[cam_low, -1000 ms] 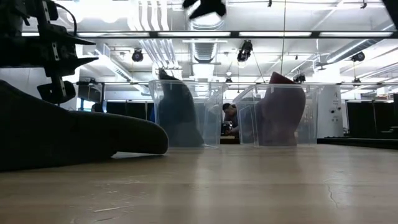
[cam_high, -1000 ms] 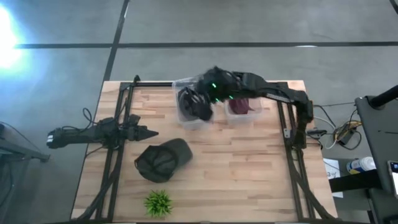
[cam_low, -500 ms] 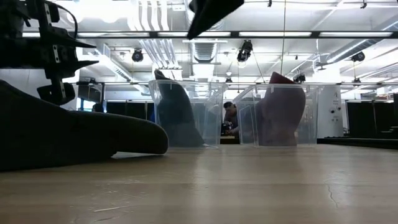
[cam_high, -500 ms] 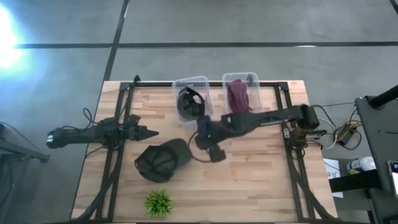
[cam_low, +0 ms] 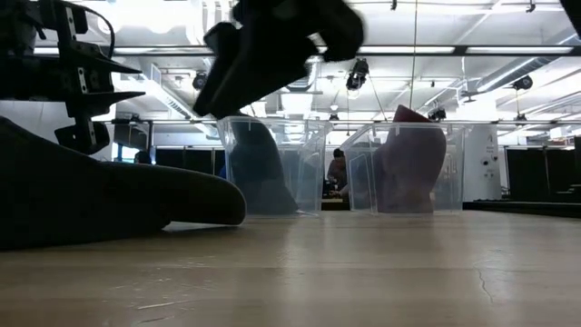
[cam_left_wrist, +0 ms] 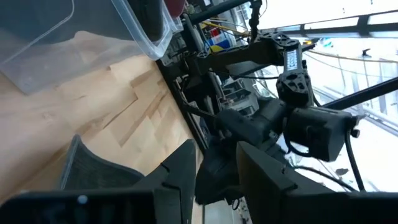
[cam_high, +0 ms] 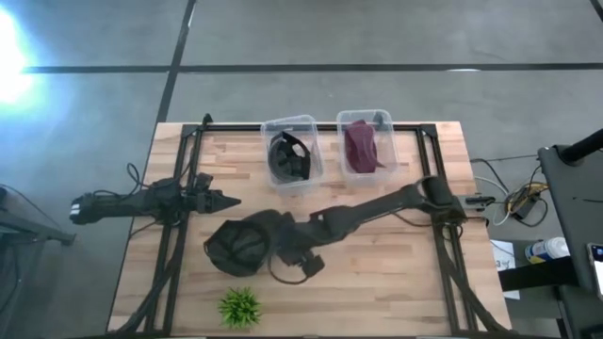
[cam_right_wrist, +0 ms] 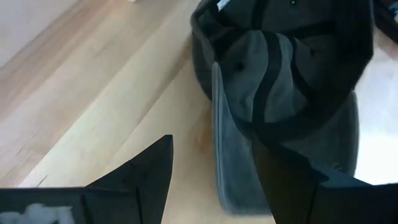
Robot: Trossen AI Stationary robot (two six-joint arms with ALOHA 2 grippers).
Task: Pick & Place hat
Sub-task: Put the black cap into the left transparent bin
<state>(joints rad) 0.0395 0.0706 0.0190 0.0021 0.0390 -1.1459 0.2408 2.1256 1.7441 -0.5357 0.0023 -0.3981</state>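
Observation:
I should move my right gripper back from the cap's rim so that my left gripper, which is close to the black cap (cam_high: 237, 249), can take the cap's far edge (cam_high: 242, 222).
A black cap (cam_high: 240, 243) lies on the wooden table (cam_high: 377, 254) at the near left, its hollow side up in the right wrist view (cam_right_wrist: 280, 81). It also fills the low view's left (cam_low: 91, 195). My right gripper (cam_high: 294, 259) is open just right of the cap. In its wrist view (cam_right_wrist: 211, 186) one finger is over bare wood and the other over the cap's brim, with no touch showing. My left gripper (cam_high: 226, 200) waits at the table's left, above and behind the cap, its fingers a little apart (cam_left_wrist: 217, 180).
Two clear bins stand at the far middle: one (cam_high: 290, 155) holds a black hat, the other (cam_high: 363, 146) a maroon hat. A small green plant (cam_high: 240, 306) stands at the near edge, close to the cap. Black frame rails (cam_high: 443, 235) run along both sides.
My right gripper has swung from over the bins toward the table's near left and come down beside the black cap. The cap and my left arm have kept still.

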